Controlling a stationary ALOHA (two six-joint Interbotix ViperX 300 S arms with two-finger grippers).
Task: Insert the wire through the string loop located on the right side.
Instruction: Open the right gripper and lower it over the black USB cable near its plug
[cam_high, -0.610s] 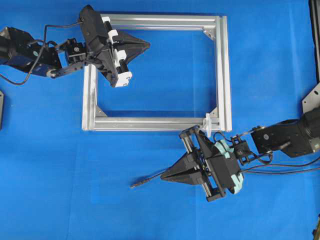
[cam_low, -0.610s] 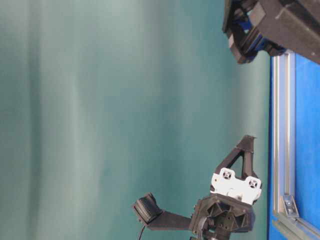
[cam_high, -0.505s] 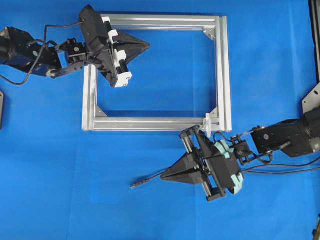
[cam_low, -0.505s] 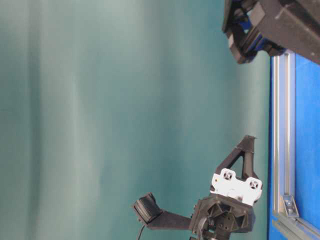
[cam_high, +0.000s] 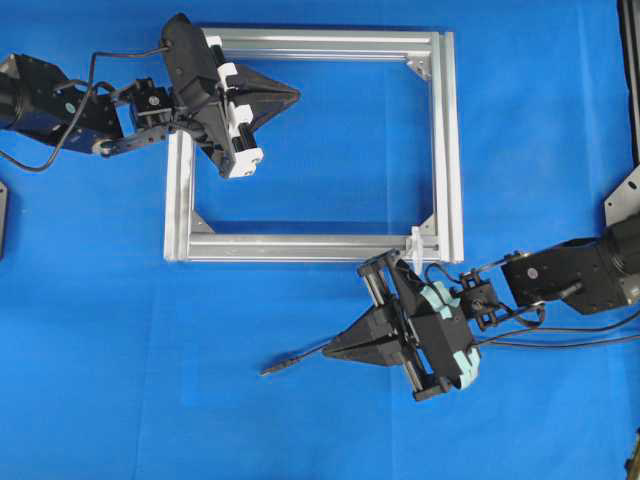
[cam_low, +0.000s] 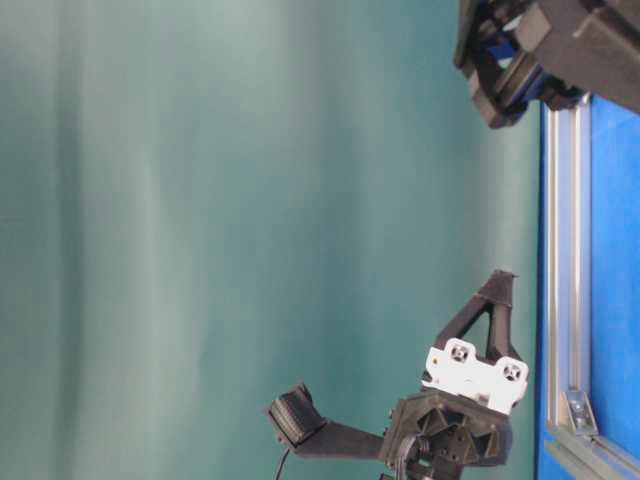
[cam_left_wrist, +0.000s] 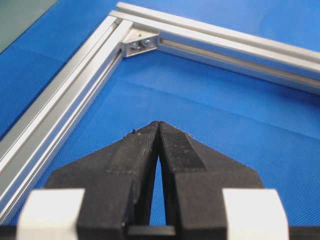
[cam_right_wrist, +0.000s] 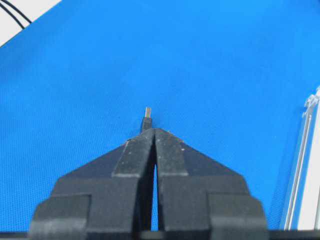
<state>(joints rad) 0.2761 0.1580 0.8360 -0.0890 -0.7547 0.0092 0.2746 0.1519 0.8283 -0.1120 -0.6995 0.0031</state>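
Observation:
The thin black lead (cam_high: 313, 351) is short and straight, so when I carry the wire, its dark plug (cam_high: 279, 367) should stay straight out instead of hanging down.
The wire's slim dark plug (cam_high: 275, 366) lies on the blue mat and its thin black lead runs beneath my right gripper (cam_high: 327, 353), which is shut and empty below the frame. In the right wrist view the plug tip (cam_right_wrist: 147, 117) pokes out just past the shut right gripper (cam_right_wrist: 154, 130). The string loop (cam_high: 415, 243) is a small white piece standing on the silver frame's (cam_high: 300, 247) near bar by the right corner, above and right of that gripper. My left gripper (cam_high: 296, 93) is shut and empty, hovering inside the frame's upper left; its jaws (cam_left_wrist: 158, 123) meet at the tips.
The rectangular silver frame has corner brackets (cam_left_wrist: 140, 43) at its inner corners. Thick black arm cables (cam_high: 570, 340) trail along the right of the mat. A frame bar (cam_right_wrist: 300, 170) shows at the right edge of the right wrist view.
The right wrist has rolled and shifted slightly without holding the wire. The left gripper has turned a little in place. The plug tip stays where it was.

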